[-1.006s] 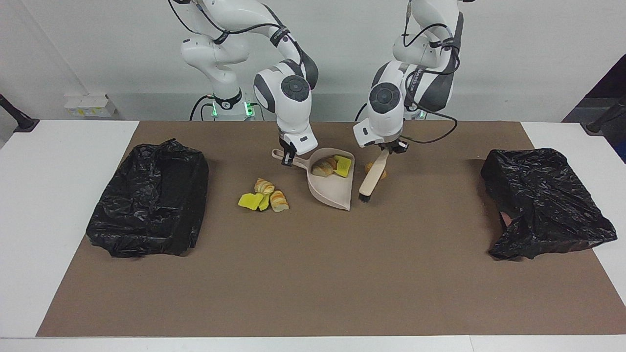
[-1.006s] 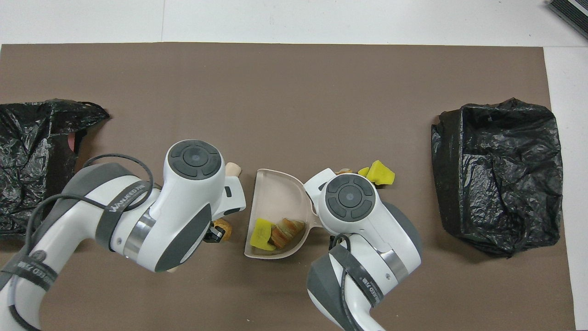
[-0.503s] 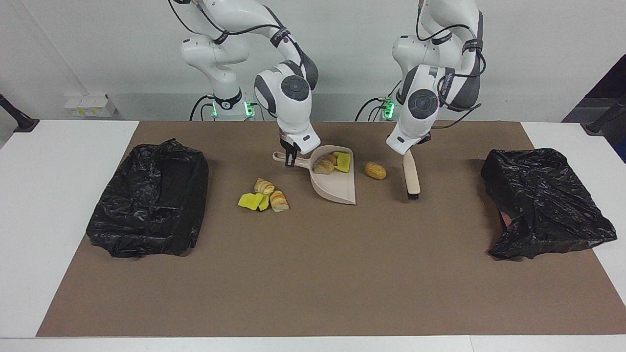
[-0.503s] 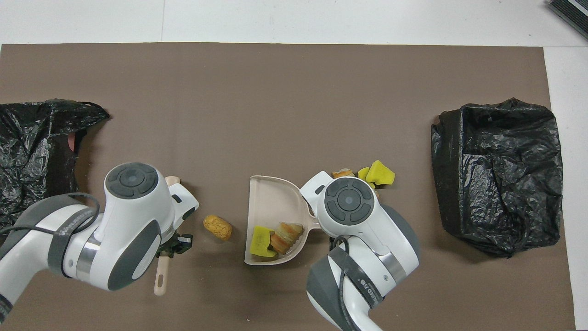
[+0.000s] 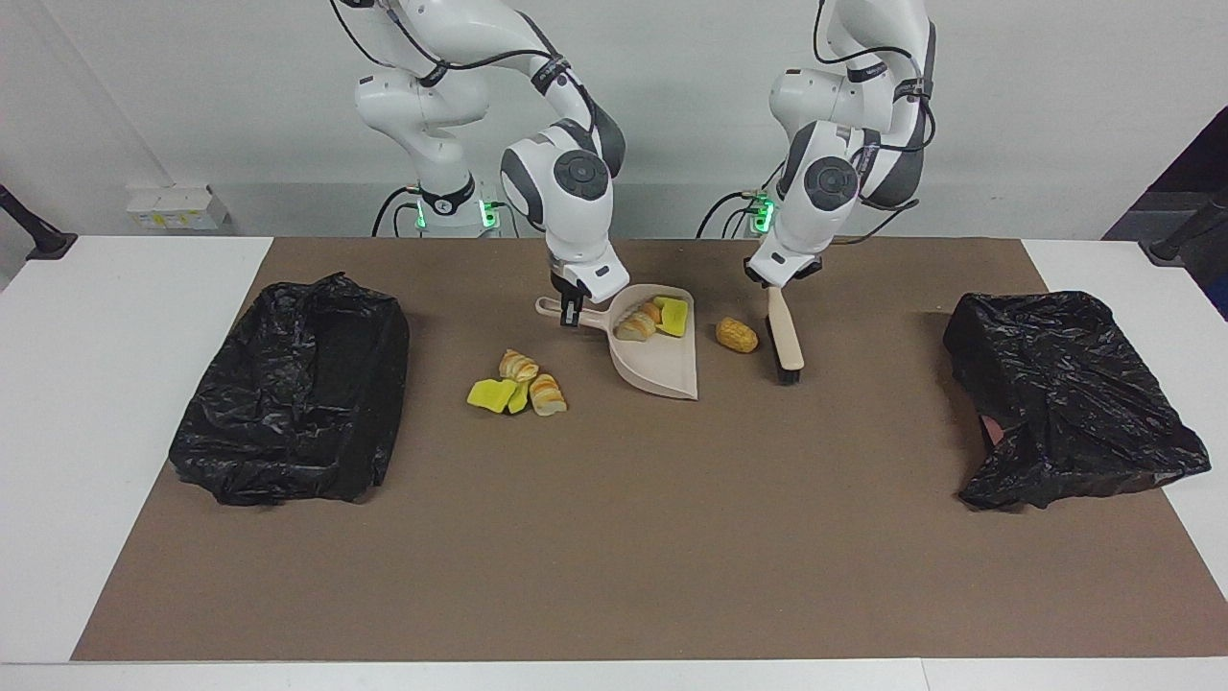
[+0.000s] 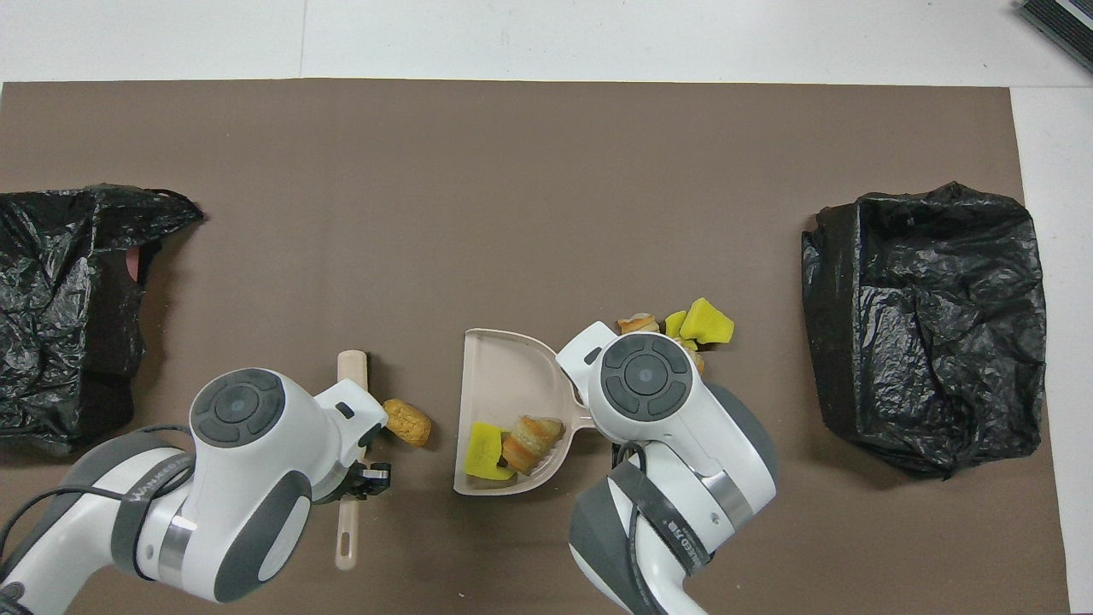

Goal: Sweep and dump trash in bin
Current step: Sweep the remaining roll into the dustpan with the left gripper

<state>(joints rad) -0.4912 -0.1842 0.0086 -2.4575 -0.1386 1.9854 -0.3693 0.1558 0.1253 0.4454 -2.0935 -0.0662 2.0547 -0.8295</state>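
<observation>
The round brown bun (image 6: 407, 422) is outside the dustpan's open edge (image 6: 463, 412) with the brush behind it. Next, my left gripper sweeps the bun in before my right gripper lifts the dustpan.
My right gripper (image 5: 570, 315) is shut on the handle of the beige dustpan (image 5: 662, 369), which rests on the brown mat. A striped piece and a yellow chunk (image 6: 512, 440) lie in the pan's closed end. My left gripper (image 5: 772, 286) is shut on the handle of a beige brush (image 5: 787, 336) whose dark bristles point down at the mat. The round brown bun (image 5: 736, 335) lies between brush and dustpan. More trash (image 5: 518, 386), yellow chunks and striped pieces, sits in a small pile beside the pan toward the right arm's end.
One bin lined with a black bag (image 5: 288, 403) stands at the right arm's end of the mat. Another black-bagged bin (image 5: 1065, 398) stands at the left arm's end. White table borders the mat.
My left gripper swung the brush away from the dustpan toward the left arm's end, uncovering the bun, then came back closer to the bun. The dustpan turned slightly in the right gripper.
</observation>
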